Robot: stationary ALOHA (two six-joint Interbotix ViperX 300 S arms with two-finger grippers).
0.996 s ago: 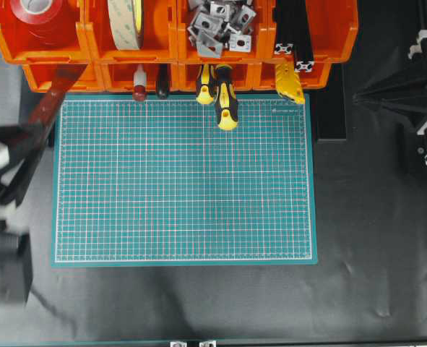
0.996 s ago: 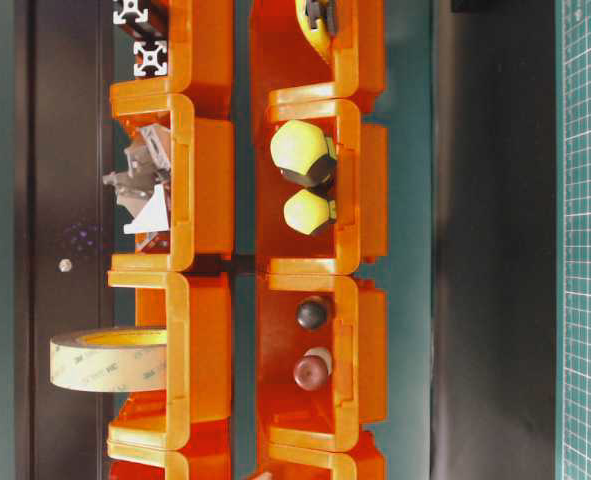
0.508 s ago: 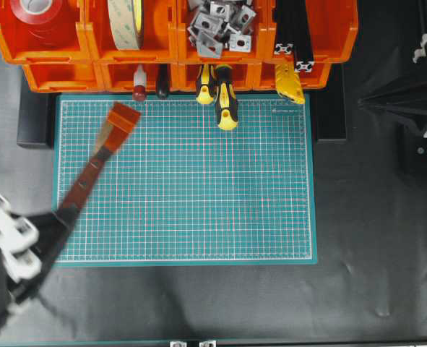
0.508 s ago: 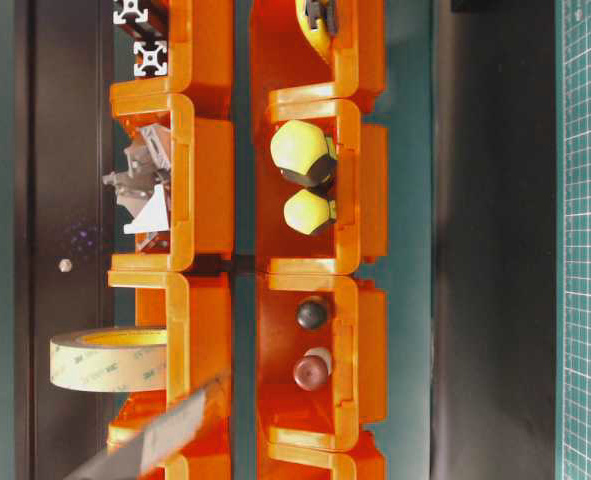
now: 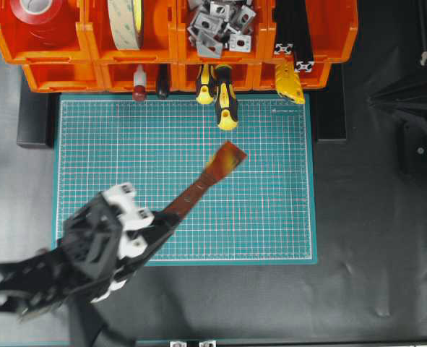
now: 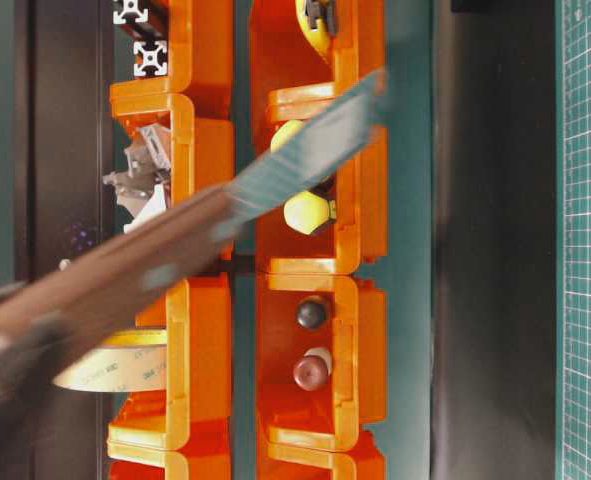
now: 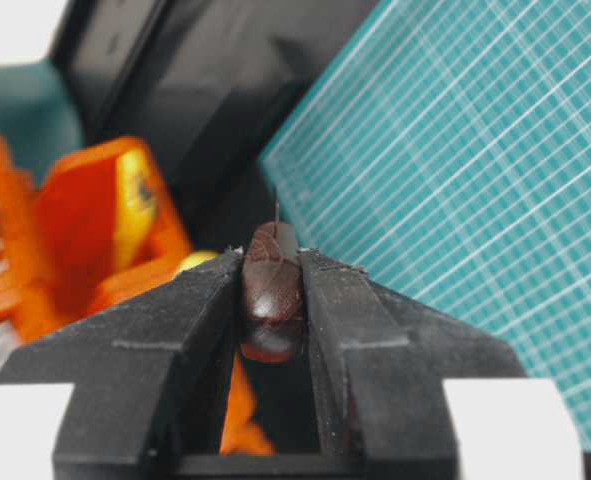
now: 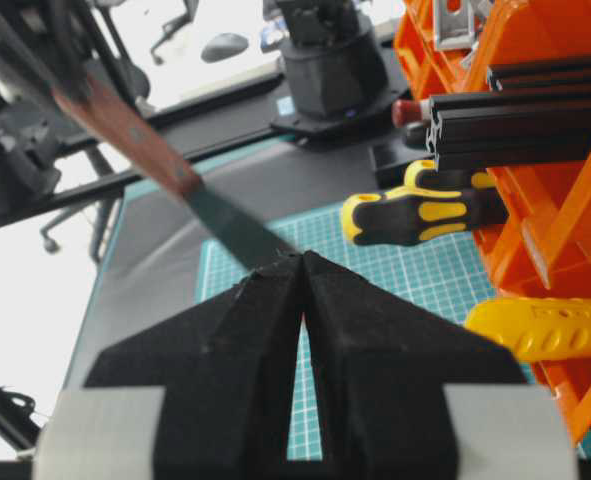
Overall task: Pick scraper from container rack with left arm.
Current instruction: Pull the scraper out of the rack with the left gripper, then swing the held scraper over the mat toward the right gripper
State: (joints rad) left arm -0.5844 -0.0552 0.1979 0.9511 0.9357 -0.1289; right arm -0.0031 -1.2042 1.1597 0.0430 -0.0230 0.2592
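Observation:
My left gripper goes on lowering until the scraper's blade [image 5: 226, 159], now clear of the rack over the open green mat [image 5: 210, 144], touches the mat, then lets it go.
My left gripper [image 5: 167, 217] is shut on the scraper [image 5: 202, 184], near the front left of the green mat. It holds the reddish-brown handle by its end, and the flat blade points up and right over the mat's middle, clear of the orange container rack [image 5: 174, 45]. In the left wrist view the handle end [image 7: 271, 292] is pinched between the black fingers [image 7: 330, 300]. The table-level view shows the scraper [image 6: 135, 275] blurred across the rack [image 6: 207, 180]. My right gripper [image 5: 376, 99] is shut and empty at the right, off the mat; its view shows the scraper [image 8: 140, 145].
Two yellow-and-black screwdrivers [image 5: 225, 101] and a red-knobbed tool [image 5: 139, 92] stick out of the lower bins. The upper bins hold tape rolls [image 5: 126, 22], metal brackets [image 5: 217, 25] and black extrusions [image 5: 292, 32]. The green cutting mat [image 5: 256, 217] lies in front of the rack.
The left arm has swung from the rack's left end down and to the right. The scraper has come with it, from the rack's left edge to over the mat's middle.

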